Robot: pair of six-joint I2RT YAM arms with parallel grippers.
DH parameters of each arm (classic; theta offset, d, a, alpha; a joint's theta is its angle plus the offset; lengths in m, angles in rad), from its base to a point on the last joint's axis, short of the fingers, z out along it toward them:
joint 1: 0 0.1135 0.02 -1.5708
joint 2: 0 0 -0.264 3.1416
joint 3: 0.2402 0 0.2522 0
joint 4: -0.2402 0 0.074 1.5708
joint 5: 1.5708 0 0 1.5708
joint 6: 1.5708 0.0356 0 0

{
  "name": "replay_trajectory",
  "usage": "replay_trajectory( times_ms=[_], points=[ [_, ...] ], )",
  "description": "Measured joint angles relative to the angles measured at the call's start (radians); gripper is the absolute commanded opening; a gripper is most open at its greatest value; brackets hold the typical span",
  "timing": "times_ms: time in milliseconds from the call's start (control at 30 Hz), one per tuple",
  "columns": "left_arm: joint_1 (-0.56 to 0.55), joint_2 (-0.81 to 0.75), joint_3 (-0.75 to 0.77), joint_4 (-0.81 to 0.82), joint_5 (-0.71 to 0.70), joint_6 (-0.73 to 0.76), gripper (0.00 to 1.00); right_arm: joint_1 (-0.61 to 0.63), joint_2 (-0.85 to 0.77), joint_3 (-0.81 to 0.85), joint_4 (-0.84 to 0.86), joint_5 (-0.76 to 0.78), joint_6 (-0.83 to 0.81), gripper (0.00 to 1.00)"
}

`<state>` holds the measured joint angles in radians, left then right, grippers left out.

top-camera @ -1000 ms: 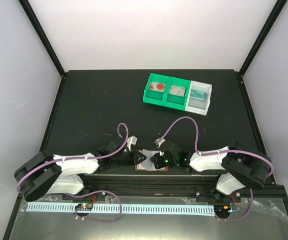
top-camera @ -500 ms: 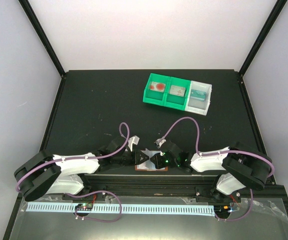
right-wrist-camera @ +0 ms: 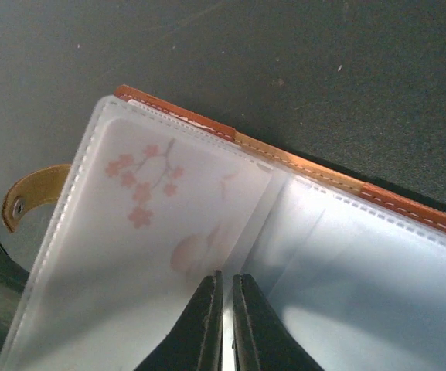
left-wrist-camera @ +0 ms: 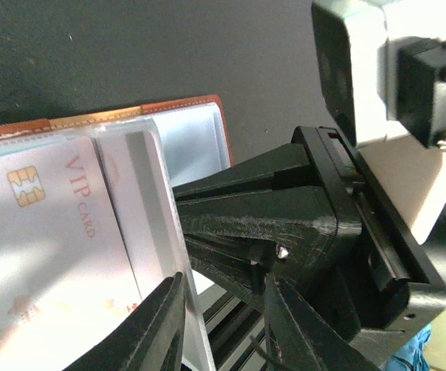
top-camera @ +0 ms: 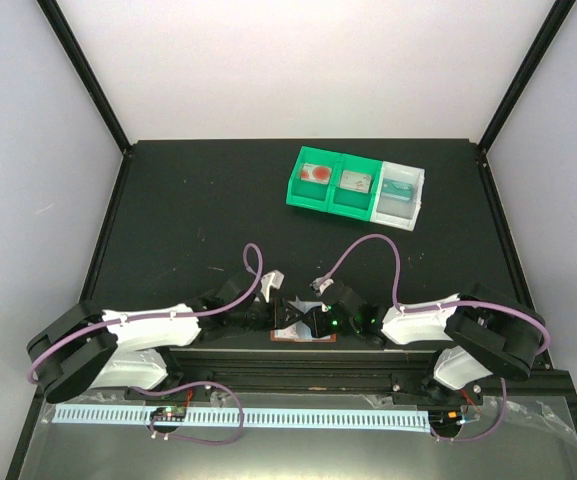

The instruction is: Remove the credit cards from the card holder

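My right gripper should move away and press the sleeve leaf (right-wrist-camera: 134,247) flat before my left gripper pulls its card (left-wrist-camera: 120,178) out, because the leaf is standing up at the card holder's fold.
The card holder (top-camera: 303,338) lies spread open at the table's near edge, between both grippers. Its reddish-brown rim (left-wrist-camera: 184,104) frames clear pockets. In the left wrist view a pinkish-white VIP card (left-wrist-camera: 45,255) with a chip and a silvery-grey card (left-wrist-camera: 147,209) sit in those pockets. My left gripper (left-wrist-camera: 224,282) has its jaws apart, and the pocket's edge runs along the inner side of its left finger (left-wrist-camera: 161,325). My right gripper (right-wrist-camera: 224,282) is shut on the clear sleeve leaf at the holder's fold (right-wrist-camera: 273,201). A flower-printed card (right-wrist-camera: 157,201) sits in the pocket beside it.
Two green bins (top-camera: 333,185) and a white bin (top-camera: 400,195) with small items stand at the back right. The holder's brown tab (right-wrist-camera: 29,197) sticks out sideways. The black frame rail (top-camera: 298,358) runs right in front of the holder's near edge. The right gripper's body (left-wrist-camera: 284,224) crowds my left fingers.
My left gripper has shifted slightly right toward the holder and its jaws have spread wider. The right gripper has stayed pinched on the sleeve.
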<state>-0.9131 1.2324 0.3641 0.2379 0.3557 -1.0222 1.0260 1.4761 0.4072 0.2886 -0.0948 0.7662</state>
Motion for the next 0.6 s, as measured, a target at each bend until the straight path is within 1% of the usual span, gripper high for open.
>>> replay_trajectory(
  times_ms=[233, 600],
  points=[
    [-0.031, 0.059, 0.022, 0.021, 0.003, -0.002, 0.31, 0.000, -0.047, -0.021, -0.012, 0.023, 0.003, 0.11],
    [-0.051, 0.112, 0.047, 0.059, 0.006, -0.007, 0.32, 0.000, -0.196, -0.047, -0.119, 0.097, 0.021, 0.11]
  ],
)
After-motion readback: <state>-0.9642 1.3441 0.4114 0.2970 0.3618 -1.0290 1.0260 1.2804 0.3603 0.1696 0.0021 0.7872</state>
